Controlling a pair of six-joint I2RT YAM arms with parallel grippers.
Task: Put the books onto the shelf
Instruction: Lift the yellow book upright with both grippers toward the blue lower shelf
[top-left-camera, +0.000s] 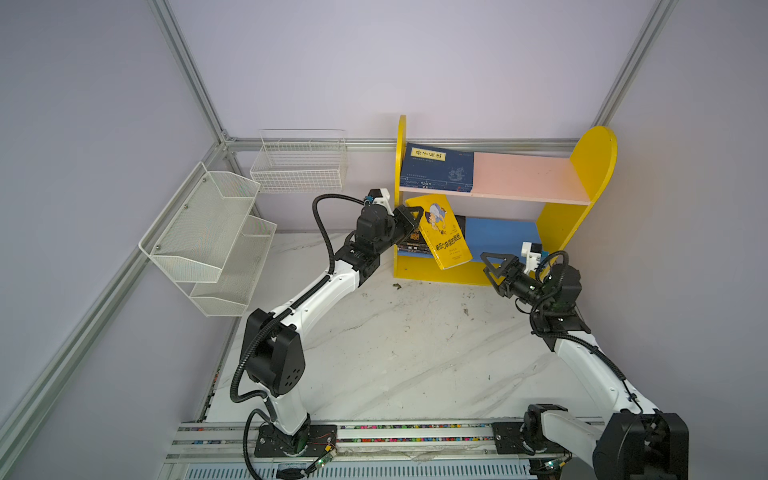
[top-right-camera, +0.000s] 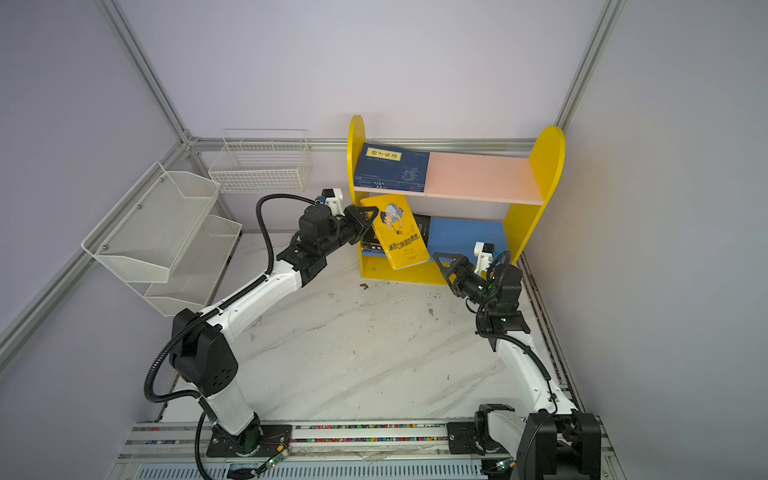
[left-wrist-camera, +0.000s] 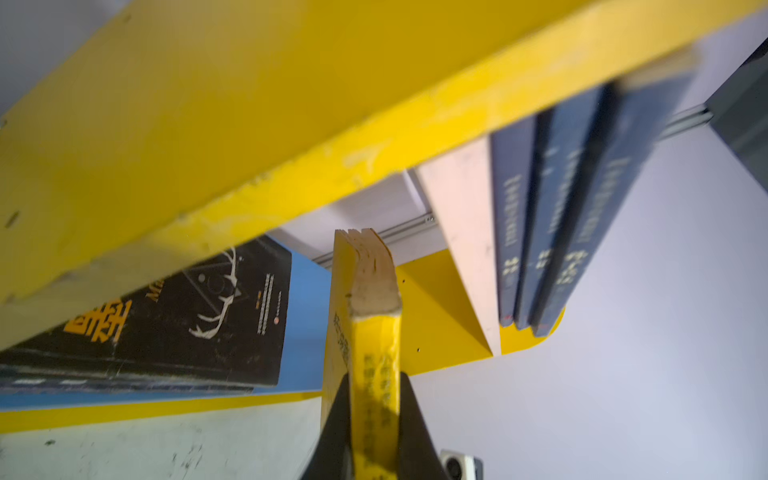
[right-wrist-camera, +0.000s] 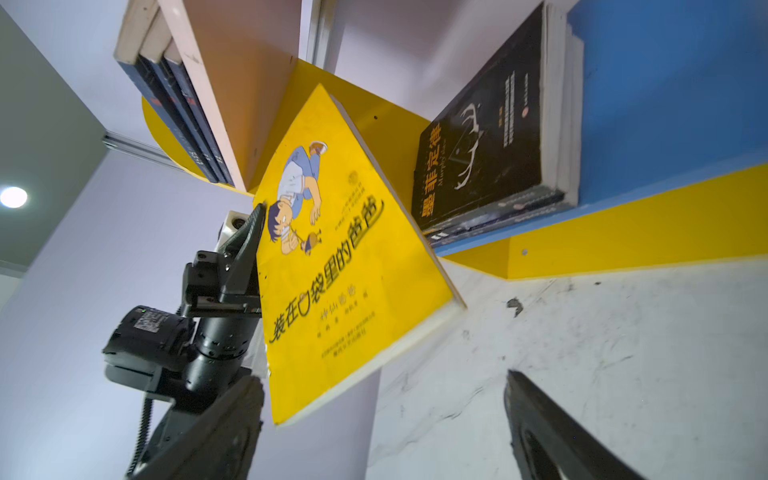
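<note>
Loose page edges (right-wrist-camera: 372, 366) show along its lower side, so the yellow book (right-wrist-camera: 352, 264) will gape slightly between cover and pages when I carry it with my right gripper.
A yellow book (top-left-camera: 442, 232) (top-right-camera: 401, 232) with a cartoon cover hangs tilted in front of the left part of the shelf's (top-left-camera: 590, 166) (top-right-camera: 544, 166) lower tier. My left gripper (top-left-camera: 415, 216) (left-wrist-camera: 375, 380) is shut on its spine (left-wrist-camera: 374, 353). Black books (top-left-camera: 415, 245) (right-wrist-camera: 482, 158) lie stacked on the blue lower board (top-left-camera: 498, 237), partly hidden behind the yellow one. Navy books (top-left-camera: 436, 166) (right-wrist-camera: 178, 104) lie on the left of the pink upper board (top-left-camera: 523, 174). My right gripper (top-left-camera: 492, 266) (right-wrist-camera: 382, 378) stands open just right of the yellow book's (right-wrist-camera: 345, 270) lower corner, holding nothing.
A white mesh tiered rack (top-left-camera: 208, 237) and a white wire basket (top-left-camera: 299, 162) hang on the left and back walls. The marble tabletop (top-left-camera: 415, 353) stretches in front of the shelf. The arms' base rail (top-left-camera: 374, 436) runs along the front edge.
</note>
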